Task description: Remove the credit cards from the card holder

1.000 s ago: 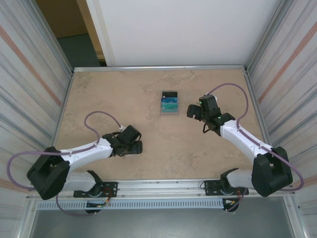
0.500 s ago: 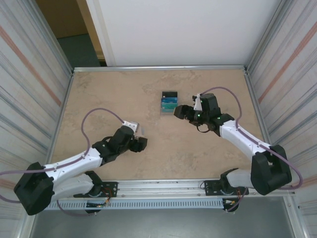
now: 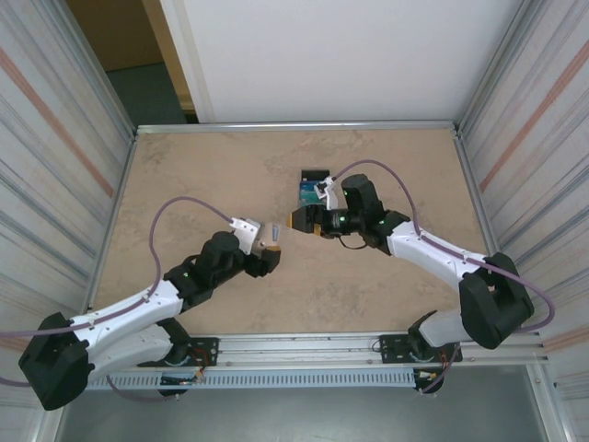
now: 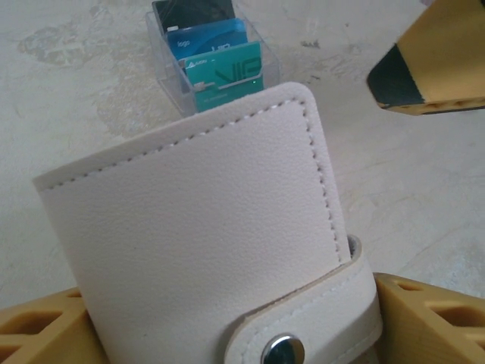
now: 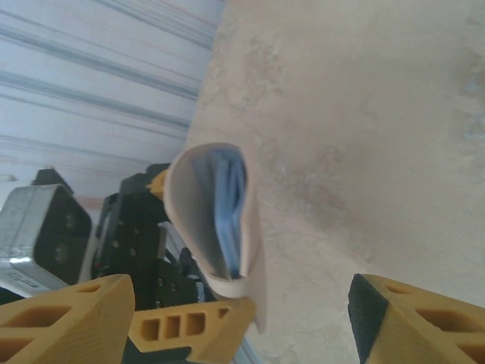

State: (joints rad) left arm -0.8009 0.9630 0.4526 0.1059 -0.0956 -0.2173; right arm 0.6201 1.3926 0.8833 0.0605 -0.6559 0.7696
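Observation:
The fastened snap tab point(image 4: 322, 322) is pressed by my left gripper's finger, so next I put the card holder point(image 4: 201, 193) down, grip it again and pass it to my right gripper.
The card holder point(image 4: 204, 227), a beige stitched wallet with its snap tab fastened, stands upright with my left gripper point(image 4: 235, 326) shut on its lower part. In the top view the card holder point(image 3: 271, 240) is held over the table's middle by the left gripper point(image 3: 266, 255). My right gripper point(image 3: 302, 220) is open just right of it, a small gap apart. From the right wrist, the card holder point(image 5: 216, 220) shows edge-on with blue inside, ahead of the right gripper point(image 5: 242, 303). Black, blue and teal credit cards point(image 4: 216, 57) stand in a clear stand point(image 3: 314, 190).
The clear stand sits behind the right gripper, close to its wrist. One right fingertip point(image 4: 428, 68) hangs to the right above the wallet. Metal walls point(image 3: 55, 138) enclose the beige table point(image 3: 202, 175) on both sides.
The left arm has reached toward the middle, carrying the wallet. The right arm has swung left past the card stand toward the wallet, and its jaws have narrowed somewhat.

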